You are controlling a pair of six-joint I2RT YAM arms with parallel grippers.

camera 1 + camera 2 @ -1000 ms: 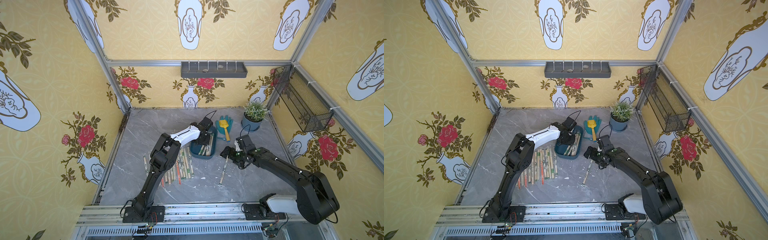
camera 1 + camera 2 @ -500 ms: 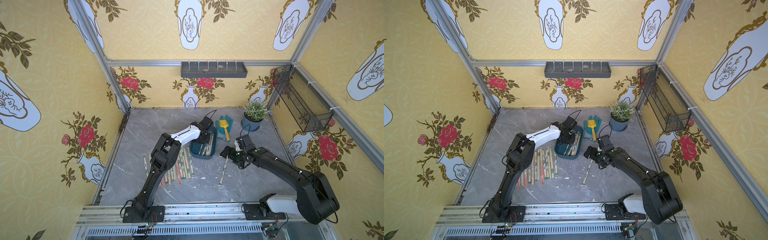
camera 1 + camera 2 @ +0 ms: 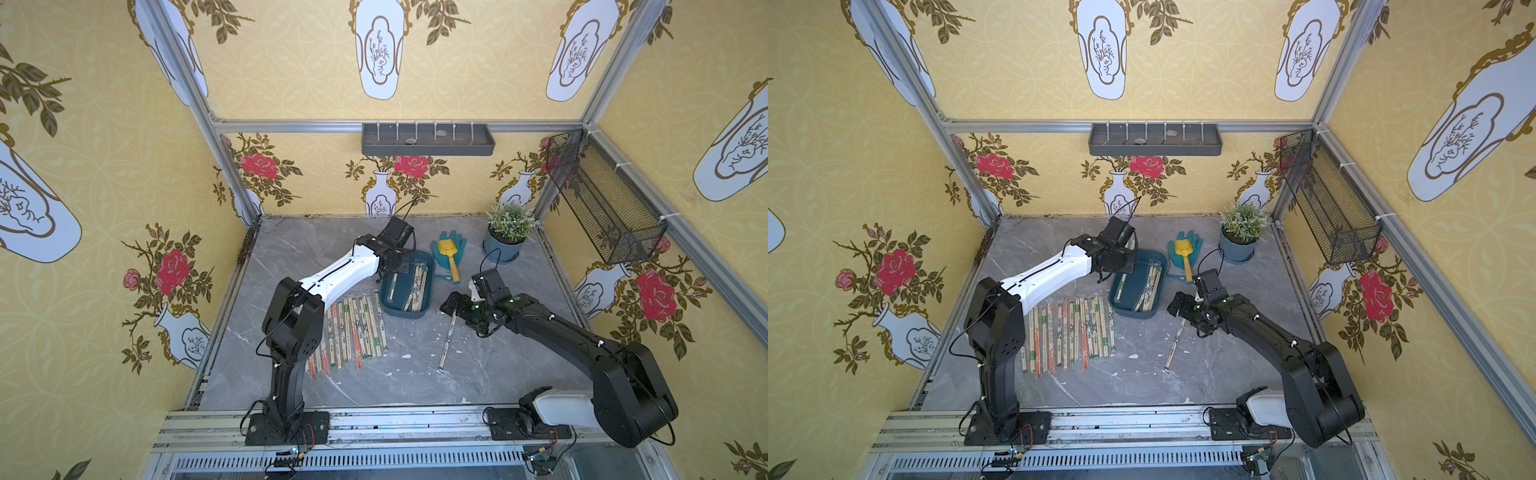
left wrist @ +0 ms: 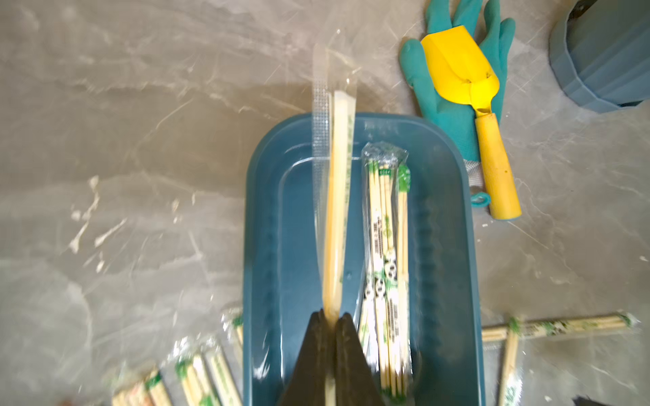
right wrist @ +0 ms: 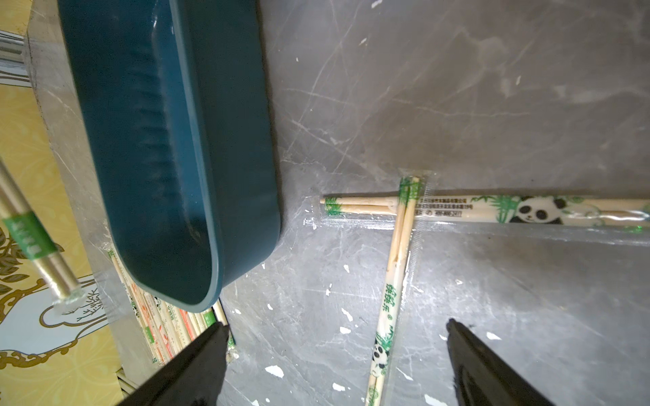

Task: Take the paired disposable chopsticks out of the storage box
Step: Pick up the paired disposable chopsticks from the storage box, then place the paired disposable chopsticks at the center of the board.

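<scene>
The pair in my left gripper (image 3: pixel 392 286) is hanging clear of the other pairs, so I should now carry it until it gets to the row's end (image 3: pixel 380 314) next to the box.
The teal storage box (image 3: pixel 405 315) (image 3: pixel 1133 314) sits mid-table. My left gripper (image 4: pixel 330 320) (image 3: pixel 392 272) is above it, shut on one pair of disposable chopsticks (image 4: pixel 336 211) in a clear wrapper. That pair's far end reaches past the box rim (image 4: pixel 439 246). Several more wrapped pairs (image 4: pixel 387 263) (image 3: pixel 417 286) lie along the other side of the box. A row of pairs (image 3: pixel 353 328) (image 3: pixel 1071 328) lies on the table left of the box. My right gripper (image 5: pixel 337 327) (image 3: pixel 451 303) hangs open to the right of the box (image 5: pixel 169 140), over a panda-printed pair (image 5: pixel 387 316).
A second panda-printed pair (image 5: pixel 492 211) lies crossed under the first on the marble. A yellow shovel (image 3: pixel 449 253) rests on a teal glove behind the box, beside a plant pot (image 3: pixel 503 245). A grey wall tray (image 3: pixel 428 139) and a black mesh basket (image 3: pixel 602 199) hang above.
My left gripper's jaws have closed on the pair now above the box. The right arm has stayed where it was, still open.
</scene>
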